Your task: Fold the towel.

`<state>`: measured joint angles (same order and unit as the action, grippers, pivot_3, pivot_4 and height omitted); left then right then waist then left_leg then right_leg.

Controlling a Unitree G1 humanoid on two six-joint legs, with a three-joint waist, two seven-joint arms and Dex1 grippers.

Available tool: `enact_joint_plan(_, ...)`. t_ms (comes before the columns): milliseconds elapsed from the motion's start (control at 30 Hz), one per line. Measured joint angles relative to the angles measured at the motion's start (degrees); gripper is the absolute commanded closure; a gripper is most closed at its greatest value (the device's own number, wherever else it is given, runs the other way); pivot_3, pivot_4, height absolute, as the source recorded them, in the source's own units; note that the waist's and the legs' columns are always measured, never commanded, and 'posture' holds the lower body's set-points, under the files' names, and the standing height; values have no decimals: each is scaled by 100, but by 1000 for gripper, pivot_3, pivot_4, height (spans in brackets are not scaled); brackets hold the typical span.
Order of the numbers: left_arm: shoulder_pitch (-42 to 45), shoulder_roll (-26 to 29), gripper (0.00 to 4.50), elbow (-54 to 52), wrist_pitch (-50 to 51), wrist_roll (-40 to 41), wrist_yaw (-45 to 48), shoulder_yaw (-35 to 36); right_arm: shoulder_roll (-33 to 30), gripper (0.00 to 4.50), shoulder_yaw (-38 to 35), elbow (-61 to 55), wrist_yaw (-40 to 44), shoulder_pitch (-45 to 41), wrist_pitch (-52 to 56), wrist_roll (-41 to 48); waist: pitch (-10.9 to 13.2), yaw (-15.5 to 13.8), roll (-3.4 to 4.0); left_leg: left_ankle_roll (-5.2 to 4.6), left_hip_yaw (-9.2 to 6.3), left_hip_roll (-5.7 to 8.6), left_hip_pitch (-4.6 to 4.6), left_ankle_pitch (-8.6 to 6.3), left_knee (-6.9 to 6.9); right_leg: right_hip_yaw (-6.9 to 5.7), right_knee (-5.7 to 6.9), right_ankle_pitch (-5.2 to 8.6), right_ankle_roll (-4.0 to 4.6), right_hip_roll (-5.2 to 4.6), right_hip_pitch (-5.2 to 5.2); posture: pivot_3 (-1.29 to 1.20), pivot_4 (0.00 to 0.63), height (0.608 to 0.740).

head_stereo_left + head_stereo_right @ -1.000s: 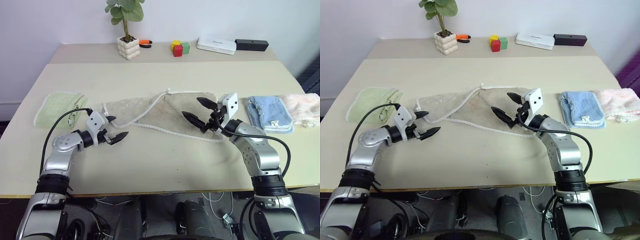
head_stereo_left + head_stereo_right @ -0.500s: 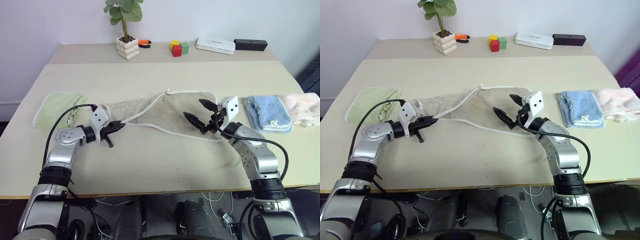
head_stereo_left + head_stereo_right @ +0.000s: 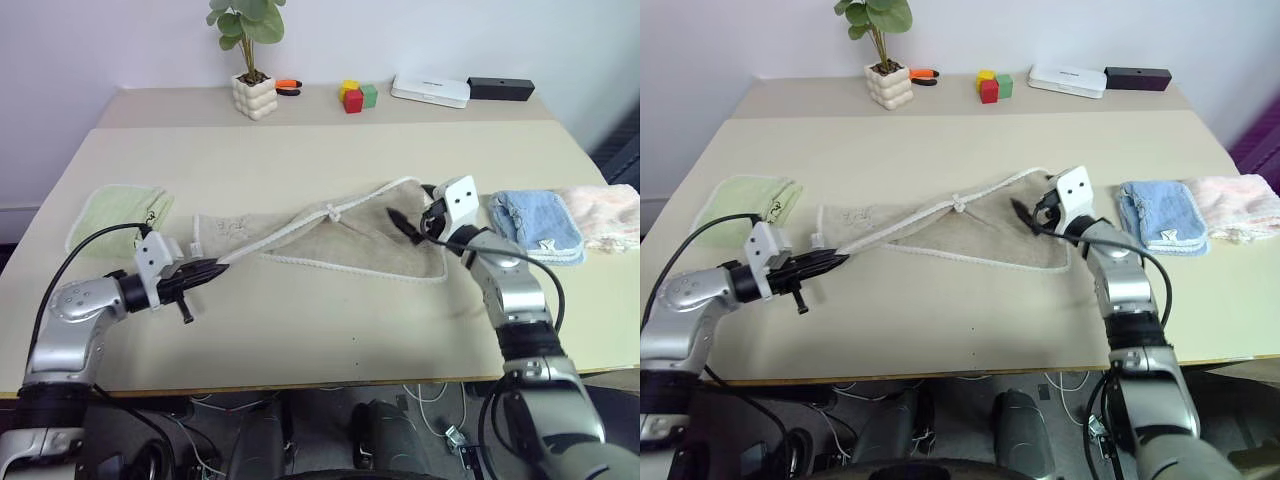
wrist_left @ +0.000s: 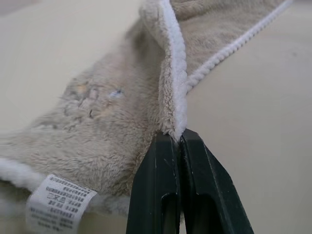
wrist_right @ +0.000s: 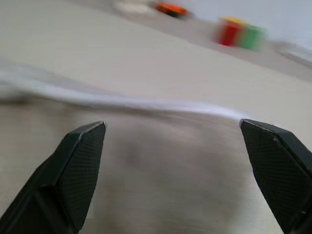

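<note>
The beige towel's white corded edge point(image 3: 302, 223) runs at a slant from my left gripper to the towel's far corner point(image 3: 412, 181), so next my right gripper pinches that corner and pulls it level.
The beige towel point(image 3: 365, 245) lies crumpled across the middle of the table, with its white corded edge point(image 3: 290, 228) pulled taut in a raised line. My left gripper point(image 3: 208, 268) is shut on that edge at the towel's near left end. The left wrist view shows its fingers point(image 4: 161, 161) pinching the white cord, with the small tag point(image 4: 58, 201) beside them. My right gripper point(image 3: 410, 220) hovers open over the towel's far right corner. Its two fingers point(image 5: 80, 163) stand wide apart above the cloth in the right wrist view.
A light green folded towel point(image 3: 115, 215) lies at the left and a blue folded towel point(image 3: 540, 225) and a pink cloth point(image 3: 610, 215) at the right. Along the back stand a potted plant point(image 3: 255, 95), coloured blocks point(image 3: 358, 96), a white box point(image 3: 432, 91) and a black box point(image 3: 502, 89).
My left gripper shut on the towel's corded edge and pulled it back to the left, drawing the edge taut. My right gripper moved forward and right to the far right corner, still open.
</note>
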<state>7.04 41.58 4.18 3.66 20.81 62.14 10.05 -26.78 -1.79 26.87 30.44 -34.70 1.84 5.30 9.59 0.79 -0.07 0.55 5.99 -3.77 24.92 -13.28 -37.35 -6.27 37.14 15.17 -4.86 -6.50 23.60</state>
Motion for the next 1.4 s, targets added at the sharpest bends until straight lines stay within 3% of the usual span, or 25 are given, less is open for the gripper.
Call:
enact_joint_plan(200, -627, 2, 4477, -523, 31, 64, -80, 56, -418, 0, 692, 1601, -113, -726, -1409, -1162, 3, 43, 4, 3, 11, -1, 0, 2, 8, 5, 1, 0, 0, 0, 8, 0, 150, 740)
enact_joint_plan(367, -1106, -55, 4477, -908, -76, 106, -177, 130, -277, 0, 804, 2812, 45, -1503, -1800, -1319, 8, 108, 12, 6, 14, -2, 0, 4, 8, 7, 4, -1, 0, 1, 9, 0, 150, 740)
enact_joint_plan(600, -1317, -107, 4477, -1080, -155, 101, -336, 151, 319, 0, 73, 4218, -82, -2300, -495, -706, 8, 128, 12, 7, 12, -2, 0, 5, 8, 6, 4, -1, 1, 1, 5, 0, 150, 740)
enact_joint_plan(833, -1349, -107, 4477, -1148, -176, 111, -379, 157, 387, 0, -393, 4329, -213, -2407, 305, -342, 7, 140, 13, 7, 11, -2, -1, 5, 7, 6, 6, -1, 1, 0, 4, 0, 150, 740)
enact_joint_plan(967, -1314, -107, 4500, -1144, -200, 106, -393, 157, 404, 1289, -519, 4308, -28, -2421, 585, -208, 7, 143, 13, 7, 11, -2, -2, 5, 7, 6, 6, -1, 1, 0, 4, 0, 150, 740)
enact_joint_plan(1167, -1052, -108, 4500, -1068, -205, 104, -384, 145, 440, 4395, -548, 4054, 485, -2380, 983, -116, 6, 179, 12, 7, 12, -4, -8, 5, 11, 6, 6, -1, 1, 2, 2, 0, 150, 740)
enact_joint_plan(1400, -996, -119, 4500, -922, -216, 103, -361, 70, 287, 4461, -524, 3467, 814, -2071, 1300, -48, 6, 146, 12, 7, 11, -3, -9, 4, 11, 6, 4, -1, 1, 1, -1, 0, 150, 740)
